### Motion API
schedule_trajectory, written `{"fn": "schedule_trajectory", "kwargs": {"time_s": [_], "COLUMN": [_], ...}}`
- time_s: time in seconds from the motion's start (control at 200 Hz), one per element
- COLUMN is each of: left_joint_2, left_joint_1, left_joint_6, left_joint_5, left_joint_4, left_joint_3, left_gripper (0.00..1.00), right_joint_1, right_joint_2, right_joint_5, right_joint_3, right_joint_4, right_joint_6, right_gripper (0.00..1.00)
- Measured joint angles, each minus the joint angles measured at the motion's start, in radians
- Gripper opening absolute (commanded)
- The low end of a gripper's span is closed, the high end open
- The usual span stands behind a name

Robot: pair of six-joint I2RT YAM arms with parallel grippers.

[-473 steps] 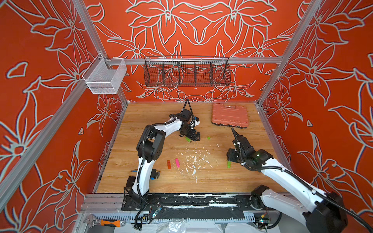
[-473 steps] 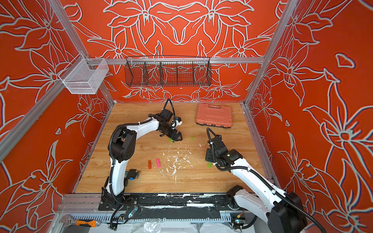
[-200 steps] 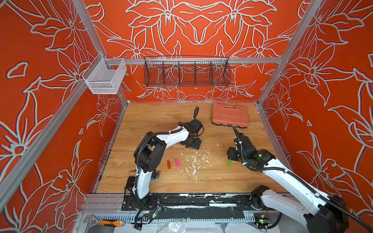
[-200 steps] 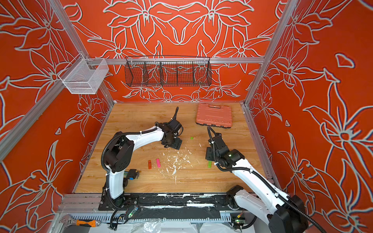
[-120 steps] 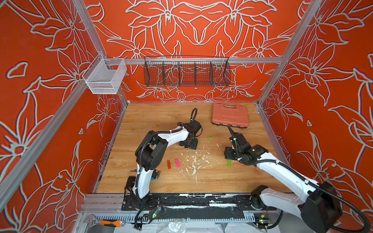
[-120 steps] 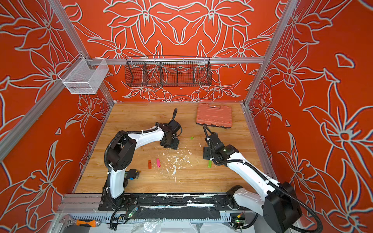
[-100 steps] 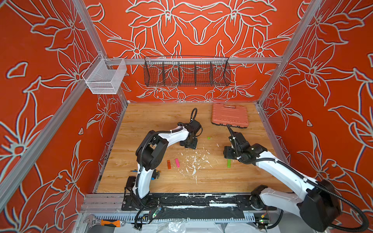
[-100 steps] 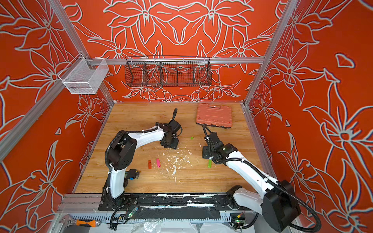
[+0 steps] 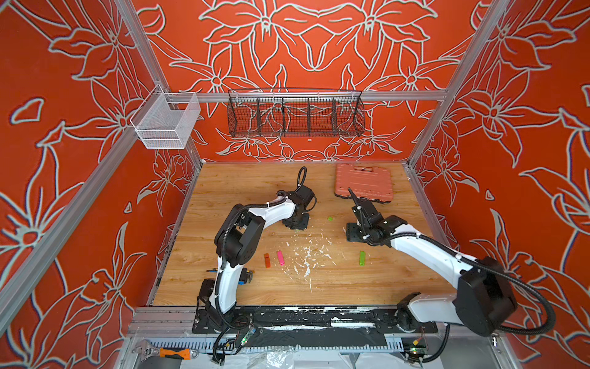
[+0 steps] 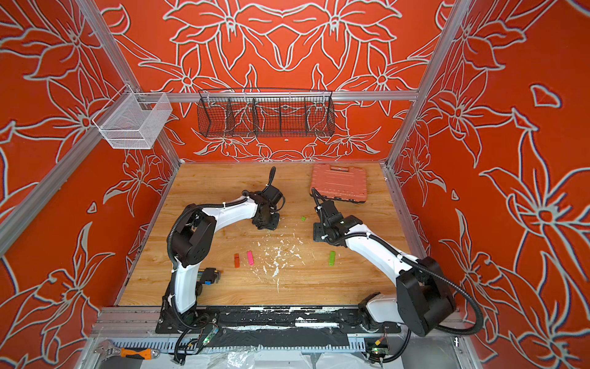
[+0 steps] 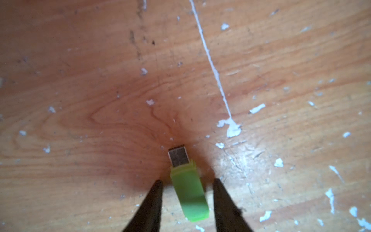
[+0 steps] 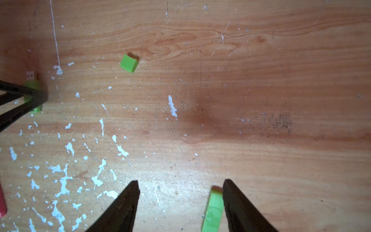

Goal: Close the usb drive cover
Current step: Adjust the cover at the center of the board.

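My open right gripper keeps moving toward the cover until its fingers straddle it and close, as the loose green cover lies clear of my left gripper.
A green usb drive lies on the wooden table with its metal plug bare. My left gripper stands over it, one finger on each side, with a narrow gap between each finger and the body. In both top views the left gripper hides this drive. Its loose green cover lies between the arms. My right gripper is open and holds nothing. In the right wrist view the left arm's fingers straddle the drive.
A second, capped green drive lies on the table beside a right finger. Orange and pink drives lie front-centre among white paint flecks. A salmon tool case sits at the back right. Wire baskets hang on the back rail.
The left gripper has come down over the green drive and its jaws have narrowed around it. The right arm has shifted left and away, towards the cover, and its jaws have widened slightly.
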Motion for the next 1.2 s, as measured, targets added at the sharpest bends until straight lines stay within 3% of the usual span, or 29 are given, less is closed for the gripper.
{"fn": "schedule_trajectory", "kwargs": {"time_s": [0.155, 0.36, 0.495, 1.036, 1.201], "left_joint_2": [-0.005, -0.039, -0.046, -0.07, -0.076], "left_joint_1": [0.002, 0.002, 0.002, -0.007, -0.016], "left_joint_6": [0.01, 0.019, 0.023, 0.046, 0.055], "left_joint_5": [0.0, 0.01, 0.018, 0.033, 0.029], "left_joint_4": [0.01, 0.05, 0.061, 0.079, 0.079], "left_joint_3": [-0.013, -0.069, -0.079, -0.117, -0.127], "left_gripper": [0.26, 0.32, 0.31, 0.29, 0.24], "right_joint_1": [0.0, -0.001, -0.013, -0.029, -0.028], "right_joint_2": [0.109, 0.295, 0.383, 0.561, 0.6], "right_joint_5": [0.01, 0.006, -0.023, -0.129, -0.135], "right_joint_3": [0.076, 0.212, 0.254, 0.385, 0.429], "right_joint_4": [0.031, 0.092, 0.132, 0.161, 0.153], "right_joint_6": [-0.002, -0.019, -0.023, -0.026, -0.051], "right_gripper": [0.69, 0.69, 0.69, 0.67, 0.67]}}
